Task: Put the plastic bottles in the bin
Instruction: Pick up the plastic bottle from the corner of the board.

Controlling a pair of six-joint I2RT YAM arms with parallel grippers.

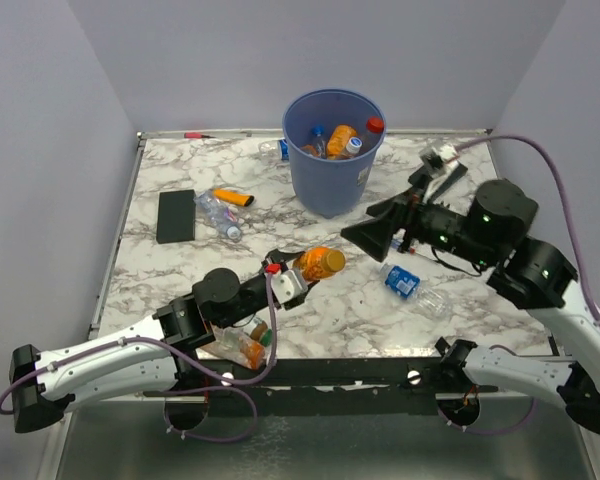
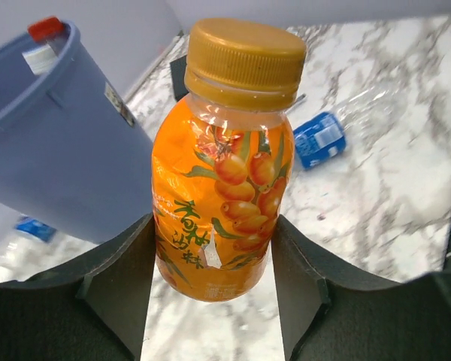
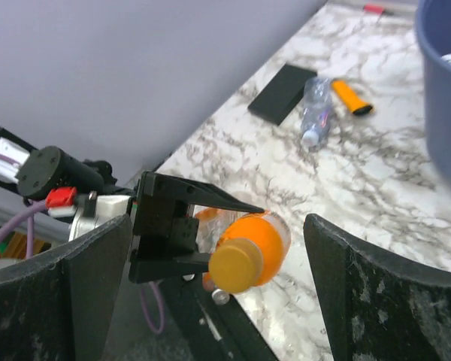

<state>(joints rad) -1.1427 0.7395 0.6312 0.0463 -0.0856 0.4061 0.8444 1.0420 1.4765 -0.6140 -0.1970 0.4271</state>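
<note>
The robot's left gripper is holding the orange-labelled bottle's lower end (image 2: 210,263) short of the blue bin, so the right gripper should grasp the yellow cap end (image 1: 334,261) and carry the bottle in.
My left gripper (image 1: 315,265) is shut on an orange-labelled plastic bottle (image 2: 222,180) with a yellow cap, held off the table at centre front. The blue bin (image 1: 332,150) stands behind it and holds several bottles. My right gripper (image 1: 372,222) hangs open and empty just right of the bin, facing the held bottle (image 3: 255,241). A crushed blue-labelled bottle (image 1: 405,283) lies on the table below the right gripper. A clear bottle (image 1: 220,215) lies at the left. Another bottle (image 1: 245,347) rests at the front edge under the left arm.
A black slab (image 1: 176,215) and an orange-handled tool (image 1: 233,197) lie left of the bin. A small blue-labelled bottle (image 1: 280,148) sits behind the bin's left side. A red-tipped tool (image 1: 195,134) lies along the back edge. Walls close in on both sides.
</note>
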